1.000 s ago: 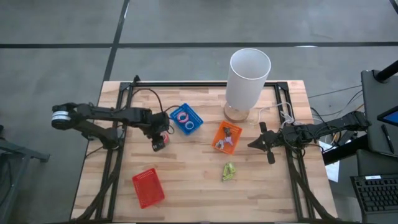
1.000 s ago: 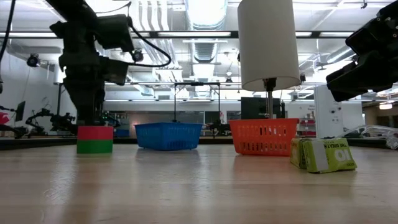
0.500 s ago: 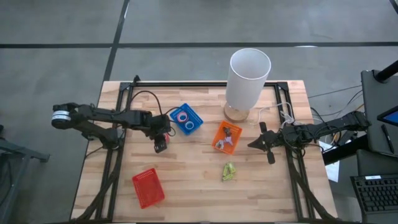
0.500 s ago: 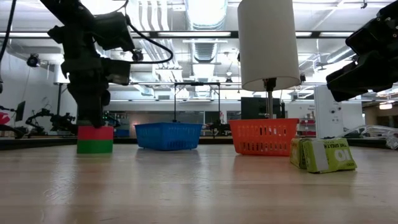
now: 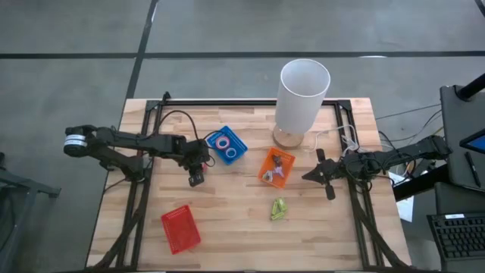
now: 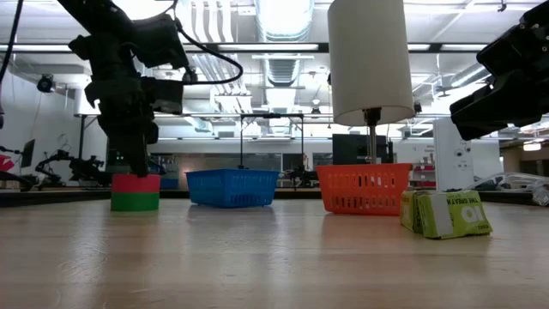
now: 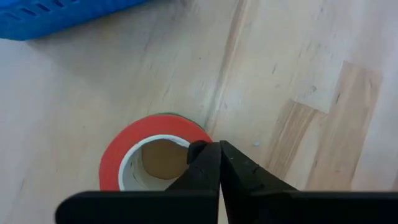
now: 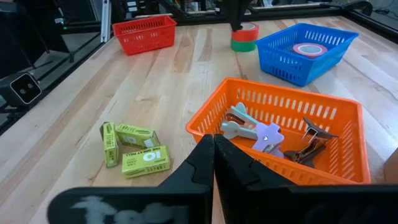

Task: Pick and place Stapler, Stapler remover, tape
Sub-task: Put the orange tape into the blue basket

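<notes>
Next, I open my left gripper's fingers, which are closed at the red tape roll's rim point(image 7: 196, 132), and put them around the roll's side, one finger inside the roll's hole point(image 7: 163, 159), before I lift it.
A red tape point(image 7: 124, 163) roll with a green underside point(image 6: 135, 202) lies flat on the wooden table, left of the blue basket point(image 5: 226, 144). My left gripper point(image 7: 214, 146) stands over it, shut, with its tips at the roll's rim. My right gripper point(image 5: 324, 176) hovers shut to the right of the orange basket point(image 5: 276, 167), with nothing between its fingers. Two more tape rolls point(image 5: 225, 142) lie in the blue basket. Staple removers point(image 8: 261, 134) lie in the orange basket. No stapler shows. My left gripper comes at the tape from above, its fingers pointing down. The shut fingertips point(image 7: 200, 152) meet the roll's top rim point(image 7: 186, 132) on one side of the ring. The fingers themselves hide whether any of the wall lies between them. The roll stays flat on the table.
A tall white lamp point(image 5: 303, 95) stands at the far middle of the table. A red basket point(image 5: 180, 227) sits near the front left, and green staple boxes point(image 5: 278, 209) lie in front of the orange basket. Bare wood lies between them.
My left gripper has shut its fingers above the red tape, staying over the roll. My right arm has kept still.
</notes>
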Controlling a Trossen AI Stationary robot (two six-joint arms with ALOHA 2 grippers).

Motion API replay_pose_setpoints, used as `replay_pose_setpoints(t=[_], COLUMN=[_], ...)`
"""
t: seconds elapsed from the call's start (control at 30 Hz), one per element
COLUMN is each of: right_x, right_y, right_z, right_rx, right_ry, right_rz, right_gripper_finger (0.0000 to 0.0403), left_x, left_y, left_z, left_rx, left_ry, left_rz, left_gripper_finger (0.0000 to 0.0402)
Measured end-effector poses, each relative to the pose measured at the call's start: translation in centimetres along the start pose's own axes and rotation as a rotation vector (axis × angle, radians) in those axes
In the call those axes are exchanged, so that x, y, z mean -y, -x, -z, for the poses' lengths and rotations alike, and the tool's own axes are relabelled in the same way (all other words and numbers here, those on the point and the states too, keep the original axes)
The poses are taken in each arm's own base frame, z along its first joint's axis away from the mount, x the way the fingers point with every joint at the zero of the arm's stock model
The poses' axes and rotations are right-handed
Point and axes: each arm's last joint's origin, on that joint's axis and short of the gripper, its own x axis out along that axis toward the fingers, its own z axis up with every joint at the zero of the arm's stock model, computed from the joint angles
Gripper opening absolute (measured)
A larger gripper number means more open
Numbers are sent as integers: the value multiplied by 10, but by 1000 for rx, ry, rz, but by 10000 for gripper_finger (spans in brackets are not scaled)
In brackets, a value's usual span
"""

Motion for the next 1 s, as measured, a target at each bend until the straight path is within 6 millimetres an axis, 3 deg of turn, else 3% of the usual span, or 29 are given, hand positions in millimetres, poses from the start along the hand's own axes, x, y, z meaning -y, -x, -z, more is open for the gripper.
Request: replay_pose_setpoints(t=[0.37, 0.57, 0.8, 1.0], right_x=[0, 0, 0, 0], right_y=[0, 0, 0, 0], right_z=[0, 0, 0, 0], right_rx=[0, 0, -1, -1], right_ry=[0, 0, 0, 0], right_rz=[1, 0, 0, 0], right_gripper_finger=[8, 8, 8, 8], left_x=[4, 5, 6, 7], left_y=[15, 13, 5, 3], left_z=[-13, -10, 1, -2], left_rx=[30, 6, -28, 17], left_ry=[-31, 48, 60, 10], left_rz=[-11, 26, 22, 34], left_gripper_finger=[3, 20, 96, 160])
